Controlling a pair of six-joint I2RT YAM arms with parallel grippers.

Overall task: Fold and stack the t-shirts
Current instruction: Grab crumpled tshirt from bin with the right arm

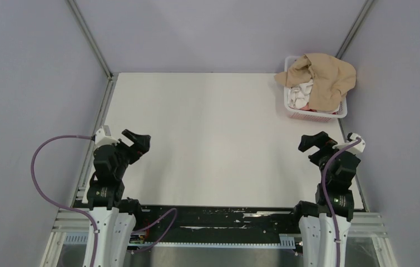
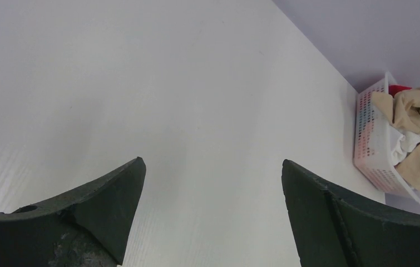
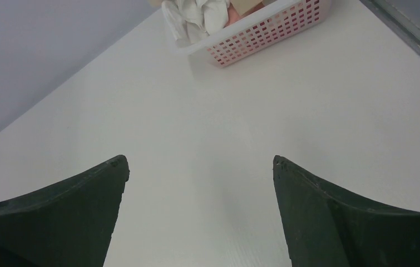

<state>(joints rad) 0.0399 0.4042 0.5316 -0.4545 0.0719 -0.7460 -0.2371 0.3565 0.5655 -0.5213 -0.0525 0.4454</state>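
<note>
The tan-beige t-shirt [image 1: 320,78] lies on top of the white one in the basket, so the robot's open right gripper should keep moving toward the tan-beige folds [image 1: 335,68] and close there.
A crumpled tan-beige t-shirt [image 1: 323,78] lies on top of a white one [image 1: 299,93] and a red one [image 1: 307,107] in the white lattice basket [image 1: 314,115] at the table's far right. The left wrist view shows the tan shirt [image 2: 419,119], the white one [image 2: 405,143] and a bit of red [image 2: 398,89]. The right wrist view shows the white shirt [image 3: 196,14]. My left gripper [image 1: 137,140] is open and empty at the near left. My right gripper [image 1: 314,142] is open and empty at the near right, well short of the basket.
The white table [image 1: 213,139] spreads between the arms and the basket. Grey walls enclose it, with metal rails along the left edge [image 1: 103,105] and right edge. The arm bases and purple cables [image 1: 40,167] sit at the near edge.
</note>
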